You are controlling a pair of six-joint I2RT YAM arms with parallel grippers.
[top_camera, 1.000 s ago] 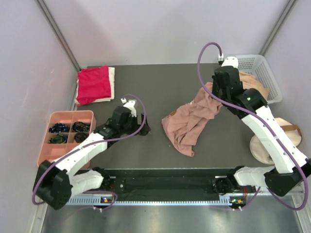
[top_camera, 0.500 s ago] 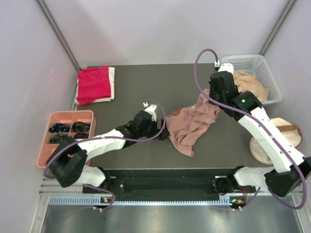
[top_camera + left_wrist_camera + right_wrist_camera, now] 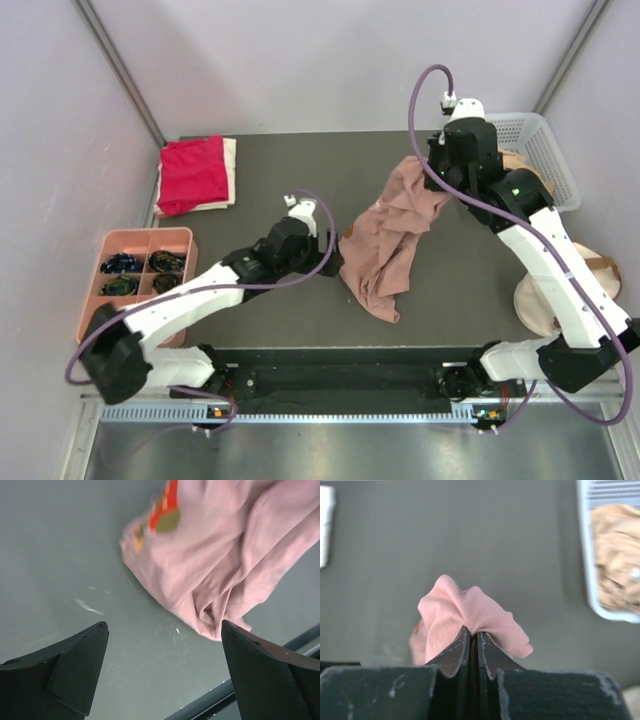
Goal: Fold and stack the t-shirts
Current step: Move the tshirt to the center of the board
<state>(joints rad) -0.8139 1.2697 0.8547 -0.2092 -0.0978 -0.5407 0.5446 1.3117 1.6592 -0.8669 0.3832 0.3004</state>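
My right gripper should first lay down the dusty-pink t-shirt's upper part, which hangs bunched in it, near the front rail. My left gripper will then take its edge.
A dusty-pink t-shirt hangs crumpled over the middle of the dark table, its lower part resting on the mat. My right gripper is shut on the shirt's upper edge, and cloth bunches out above the closed fingertips. My left gripper stands open just left of the shirt's lower part, nothing between its fingers. A printed patch shows on the cloth. A folded red t-shirt lies on a white one at the back left. A tan one sits in the basket.
A white mesh basket stands at the back right. A pink compartment tray with dark small parts is at the left edge. A round cream bag lies at the right. The black front rail runs along the near edge.
My left arm shifted a little right, toward the pink shirt's left edge, staying open. My right gripper lifted the shirt's top up and toward the back.
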